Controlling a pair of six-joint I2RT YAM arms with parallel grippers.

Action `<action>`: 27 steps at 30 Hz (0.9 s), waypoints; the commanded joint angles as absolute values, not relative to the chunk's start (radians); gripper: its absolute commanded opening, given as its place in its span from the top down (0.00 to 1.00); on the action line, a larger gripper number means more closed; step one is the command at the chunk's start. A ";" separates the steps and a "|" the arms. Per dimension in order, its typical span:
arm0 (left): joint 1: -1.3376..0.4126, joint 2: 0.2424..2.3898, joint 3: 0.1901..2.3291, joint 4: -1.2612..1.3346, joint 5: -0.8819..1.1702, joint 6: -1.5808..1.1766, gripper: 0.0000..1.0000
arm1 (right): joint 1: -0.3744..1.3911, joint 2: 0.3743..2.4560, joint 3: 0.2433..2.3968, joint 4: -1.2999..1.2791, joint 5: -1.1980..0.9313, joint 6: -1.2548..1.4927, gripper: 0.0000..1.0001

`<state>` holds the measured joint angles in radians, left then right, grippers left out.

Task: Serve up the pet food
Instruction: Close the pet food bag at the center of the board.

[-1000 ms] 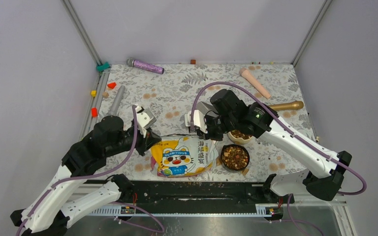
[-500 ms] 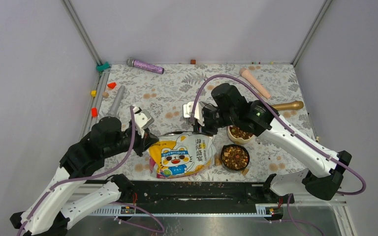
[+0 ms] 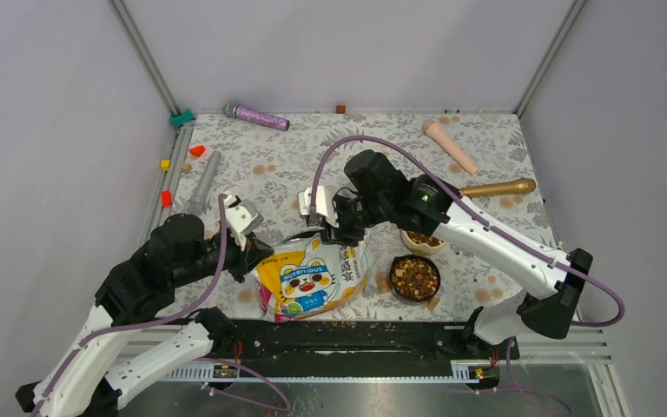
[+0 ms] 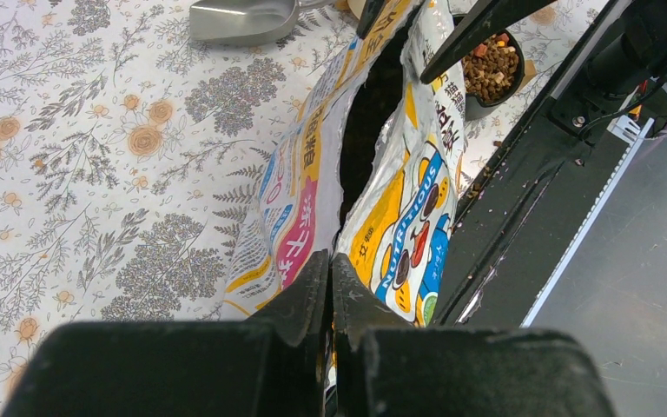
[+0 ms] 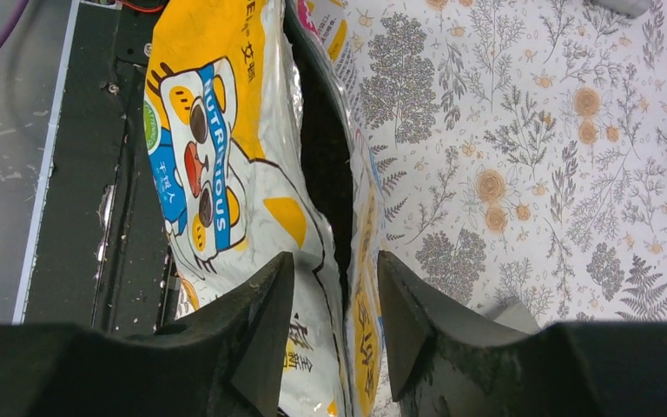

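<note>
My right gripper's fingers are open, and the bag's opening is wide open from my left gripper to them, so next my right gripper pinches the bag's opening closed beside my left gripper.
The pet food bag, yellow and white with a cartoon face, lies near the front edge, mouth slit open. My left gripper is shut on the bag's left end, as the left wrist view shows. My right gripper is open, its jaws straddling the bag's right end without closing. The pet food fills a dark bowl right of the bag, also seen in the left wrist view. More kibble sits in a tan bowl behind it. A metal scoop lies beyond the bag.
A purple microphone, a pink one, a gold one and a grey one lie around the floral mat. Small coloured blocks sit along the left edge. A black rail runs along the front.
My right arm has moved a little left at the bag's right end. The left gripper and the bag have shifted slightly left.
</note>
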<state>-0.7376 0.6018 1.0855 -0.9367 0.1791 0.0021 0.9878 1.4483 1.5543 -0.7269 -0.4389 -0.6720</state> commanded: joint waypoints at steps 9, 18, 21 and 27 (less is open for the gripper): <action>-0.731 0.568 1.115 -0.835 0.174 0.008 1.00 | 1.021 1.559 1.743 -0.904 -0.446 -0.693 1.00; -0.730 0.572 1.114 -0.835 0.182 0.008 1.00 | 1.033 1.566 1.745 -0.878 -0.449 -0.664 0.79; -0.730 0.581 1.114 -0.836 0.190 0.009 1.00 | 1.037 1.576 1.733 -0.844 -0.474 -0.655 0.59; -0.731 0.586 1.113 -0.834 0.195 0.008 1.00 | 1.042 1.612 1.743 -0.780 -0.498 -0.627 0.62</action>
